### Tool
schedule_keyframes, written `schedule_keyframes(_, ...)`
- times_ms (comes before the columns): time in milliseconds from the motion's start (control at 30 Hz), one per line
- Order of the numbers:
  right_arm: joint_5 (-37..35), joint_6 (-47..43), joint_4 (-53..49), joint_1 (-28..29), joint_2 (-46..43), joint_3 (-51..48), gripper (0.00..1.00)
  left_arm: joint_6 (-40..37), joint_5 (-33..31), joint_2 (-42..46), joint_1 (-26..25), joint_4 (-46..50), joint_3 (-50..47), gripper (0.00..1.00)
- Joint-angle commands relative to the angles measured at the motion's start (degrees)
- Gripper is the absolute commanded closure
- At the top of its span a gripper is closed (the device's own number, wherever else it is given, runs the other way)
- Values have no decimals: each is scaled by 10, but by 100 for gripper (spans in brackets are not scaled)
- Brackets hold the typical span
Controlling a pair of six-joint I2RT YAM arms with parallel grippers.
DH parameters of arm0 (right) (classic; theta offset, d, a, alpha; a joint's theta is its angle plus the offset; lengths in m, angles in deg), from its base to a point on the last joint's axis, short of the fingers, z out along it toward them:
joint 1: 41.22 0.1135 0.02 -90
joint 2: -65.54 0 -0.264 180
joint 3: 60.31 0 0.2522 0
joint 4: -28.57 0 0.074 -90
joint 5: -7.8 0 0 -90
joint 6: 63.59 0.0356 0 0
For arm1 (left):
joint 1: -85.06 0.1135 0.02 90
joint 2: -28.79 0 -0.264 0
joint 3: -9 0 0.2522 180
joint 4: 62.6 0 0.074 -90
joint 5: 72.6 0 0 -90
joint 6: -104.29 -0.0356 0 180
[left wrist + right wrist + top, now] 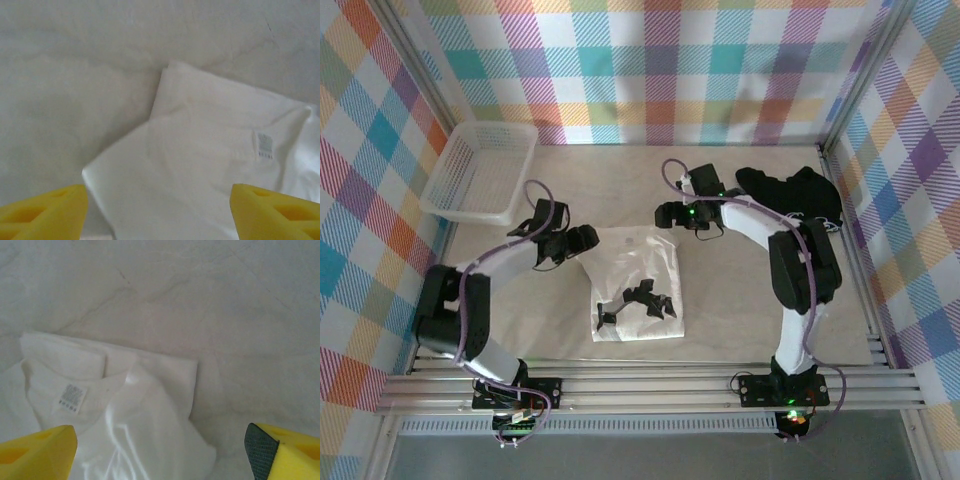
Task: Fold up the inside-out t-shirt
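The open fingers of my left gripper are on both sides of the white t-shirt's side edge (96, 192). I keep lowering them by the t-shirt's far corner (162, 107) until they close on cloth.
The inside-out t-shirt (648, 262) lies folded into a white rectangle in the middle of the table, its neck label (264, 144) facing up. My left gripper (578, 240) hovers over the shirt's far left corner. In the left wrist view its yellow fingers (42, 212) stand wide apart with the shirt (200, 150) lying flat below, so the left gripper (159, 217) is open and holds nothing. My right gripper (670, 214) hangs over the far right corner. This right gripper (160, 455) is open too, and the rumpled shirt (150, 415) rests on the table under it.
A black t-shirt (790, 190) is bunched at the back right beside the right arm. A white mesh basket (480, 170) stands at the back left. Bare table (620, 185) stretches behind the shirt. Checked walls close in both sides and the back.
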Motion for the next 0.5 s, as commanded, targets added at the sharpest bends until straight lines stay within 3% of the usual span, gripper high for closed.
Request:
schedule_keyframes(0, 18, -12, -48, 1, 45, 43, 12, -43, -18, -47, 8, 16, 45, 23)
schedule_keyframes(300, 42, -7, -52, 6, 100, 61, 14, -54, -2, -112, 5, 41, 82, 20)
schedule_keyframes(467, 58, 4, -42, 17, 109, 50, 17, -55, 49, -144, -9, 22, 93, 20)
